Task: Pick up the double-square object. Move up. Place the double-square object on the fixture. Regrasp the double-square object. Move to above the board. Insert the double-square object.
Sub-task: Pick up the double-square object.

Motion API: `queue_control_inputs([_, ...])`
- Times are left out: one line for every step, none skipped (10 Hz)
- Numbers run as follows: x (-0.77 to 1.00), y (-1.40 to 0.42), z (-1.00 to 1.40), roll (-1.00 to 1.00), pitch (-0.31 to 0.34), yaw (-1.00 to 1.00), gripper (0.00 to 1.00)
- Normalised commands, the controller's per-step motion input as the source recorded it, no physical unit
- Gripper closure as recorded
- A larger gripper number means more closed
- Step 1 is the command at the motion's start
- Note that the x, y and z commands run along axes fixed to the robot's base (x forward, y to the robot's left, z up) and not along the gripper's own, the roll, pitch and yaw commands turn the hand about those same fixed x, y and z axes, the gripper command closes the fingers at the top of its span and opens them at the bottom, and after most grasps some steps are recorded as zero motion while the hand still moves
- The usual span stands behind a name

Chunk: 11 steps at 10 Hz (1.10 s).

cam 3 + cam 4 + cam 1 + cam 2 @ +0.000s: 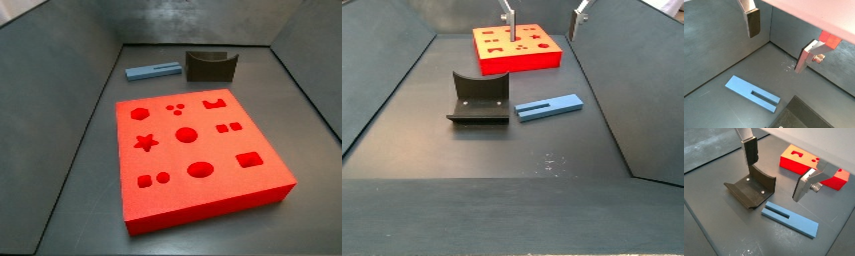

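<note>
The fixture's top (211, 58) dips in a curve. The double-square object (154, 71) will stay cradled with one end sticking out when I place it there.
The double-square object, a slim blue-grey bar with a slot at one end, lies flat on the floor beside the fixture in both side views (156, 70) (549, 106) and both wrist views (753, 93) (791, 218). The dark notched fixture (480, 98) (210, 65) (751, 190) stands next to it, apart from it. The red board (194, 150) (516, 47) (811, 170) lies beyond. My gripper (776, 52) (775, 180) (545, 12) is open and empty, high above the floor near the board. Its fingers (753, 22) hold nothing.
Grey walls enclose the floor on all sides (616, 70). A scuffed white patch (549, 160) marks the floor in front of the bar. A corner of the fixture shows dark in a wrist view (807, 117).
</note>
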Motion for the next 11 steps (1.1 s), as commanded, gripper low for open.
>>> queue_control_inputs([0.00, 0.00, 0.00, 0.02, 0.000, 0.00, 0.00])
queue_control_inputs([0.00, 0.00, 0.00, 0.01, 0.000, 0.00, 0.00])
queue_control_inputs([-0.19, 0.00, 0.00, 0.00, -0.030, -0.11, 0.00])
queue_control_inputs([-0.29, 0.00, -0.04, 0.04, 0.000, -0.21, 0.00])
queue_control_inputs([-0.25, -0.13, -0.23, 0.06, 0.000, -0.15, 0.00])
queue_control_inputs([-0.03, -0.02, -0.42, -0.08, -0.004, -0.72, 0.00])
queue_control_inputs([0.00, 0.00, -0.49, -0.08, -0.031, -1.00, 0.00])
queue_control_inputs([0.00, -0.02, -0.47, -0.06, -0.063, -1.00, 0.00])
queue_control_inputs([-0.05, -0.03, -0.53, -0.11, -0.081, -0.95, 0.00])
queue_control_inputs([-0.10, 0.00, -0.63, -0.17, -0.011, -0.89, 0.00])
queue_control_inputs([-0.19, -0.01, -0.62, -0.17, 0.000, -0.81, 0.00])
